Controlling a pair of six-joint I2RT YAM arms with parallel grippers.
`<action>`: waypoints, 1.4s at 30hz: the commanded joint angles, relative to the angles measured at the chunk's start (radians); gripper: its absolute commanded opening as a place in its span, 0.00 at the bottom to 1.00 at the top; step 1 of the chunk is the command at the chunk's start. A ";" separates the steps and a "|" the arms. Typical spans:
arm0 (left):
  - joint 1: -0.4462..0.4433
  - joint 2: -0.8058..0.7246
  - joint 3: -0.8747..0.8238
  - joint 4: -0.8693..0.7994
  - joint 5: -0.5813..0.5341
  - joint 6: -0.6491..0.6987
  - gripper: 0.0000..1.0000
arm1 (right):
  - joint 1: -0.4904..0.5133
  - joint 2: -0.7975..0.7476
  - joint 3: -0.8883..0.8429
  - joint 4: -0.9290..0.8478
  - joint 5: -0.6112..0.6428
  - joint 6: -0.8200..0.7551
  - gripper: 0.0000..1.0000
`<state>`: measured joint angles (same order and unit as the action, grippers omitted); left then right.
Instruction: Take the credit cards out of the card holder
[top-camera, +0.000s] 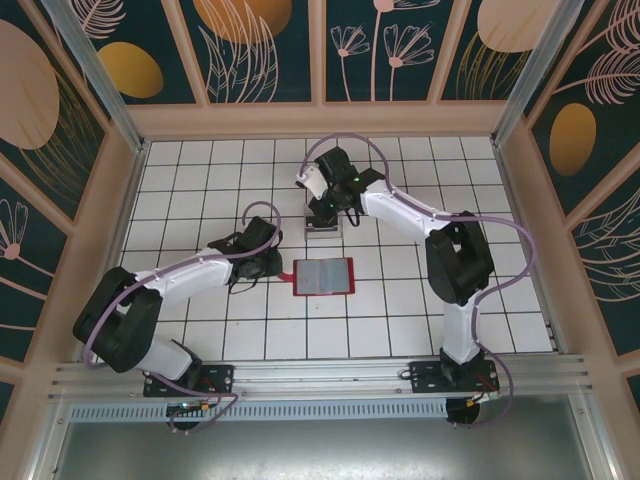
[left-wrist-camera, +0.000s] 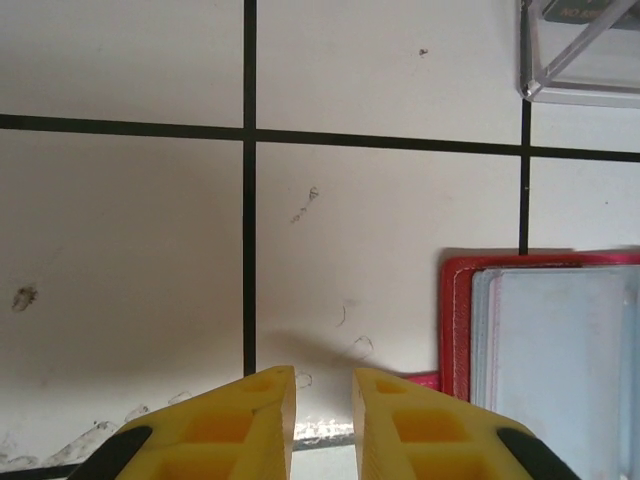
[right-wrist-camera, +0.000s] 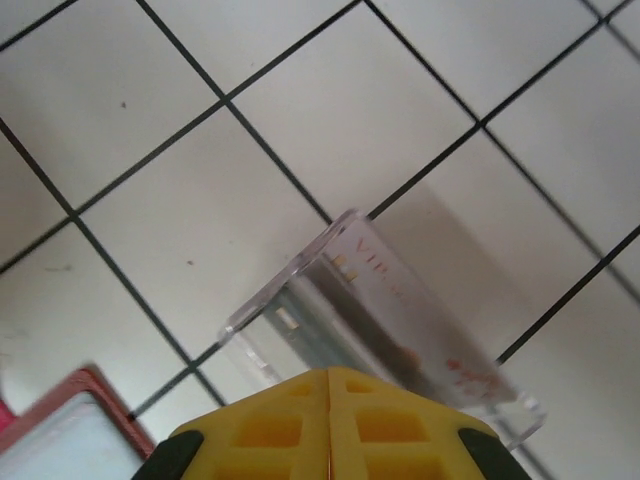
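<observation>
The credit cards are inside the clear tray (right-wrist-camera: 385, 325), so my right gripper keeps going toward the card holder's strap side (top-camera: 295, 284) and opens its fingers there.
The red card holder (top-camera: 323, 277) lies open on the tiles, its greyish sleeves (left-wrist-camera: 560, 350) facing up; one corner of it (right-wrist-camera: 75, 415) shows in the right wrist view. My left gripper (left-wrist-camera: 323, 375) sits low just left of it, fingers a narrow gap apart with nothing between them. My right gripper (right-wrist-camera: 330, 385) is shut and empty above the clear tray (right-wrist-camera: 290, 280). In the tray lie credit cards: a pale one with red lettering (right-wrist-camera: 425, 320) and a dark grey one (right-wrist-camera: 335, 325).
The clear tray (top-camera: 323, 224) stands one tile beyond the card holder, and its corner (left-wrist-camera: 580, 60) shows at the top right of the left wrist view. White tiled floor lies all round, with wooden walls at the back and sides.
</observation>
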<state>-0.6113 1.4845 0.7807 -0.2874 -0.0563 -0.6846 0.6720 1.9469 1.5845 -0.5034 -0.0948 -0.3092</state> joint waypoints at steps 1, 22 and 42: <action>0.014 0.016 0.041 0.034 0.022 0.033 0.24 | 0.018 -0.077 -0.071 0.054 0.029 0.296 0.08; 0.075 0.026 0.087 0.065 0.079 0.048 0.24 | 0.067 -0.243 -0.411 0.146 -0.138 0.937 0.03; 0.130 -0.049 0.052 0.034 0.048 0.057 0.24 | 0.192 -0.042 -0.298 0.144 -0.172 0.993 0.22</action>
<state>-0.4889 1.4643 0.8394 -0.2310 0.0135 -0.6544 0.8509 1.8755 1.2388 -0.3470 -0.2630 0.6724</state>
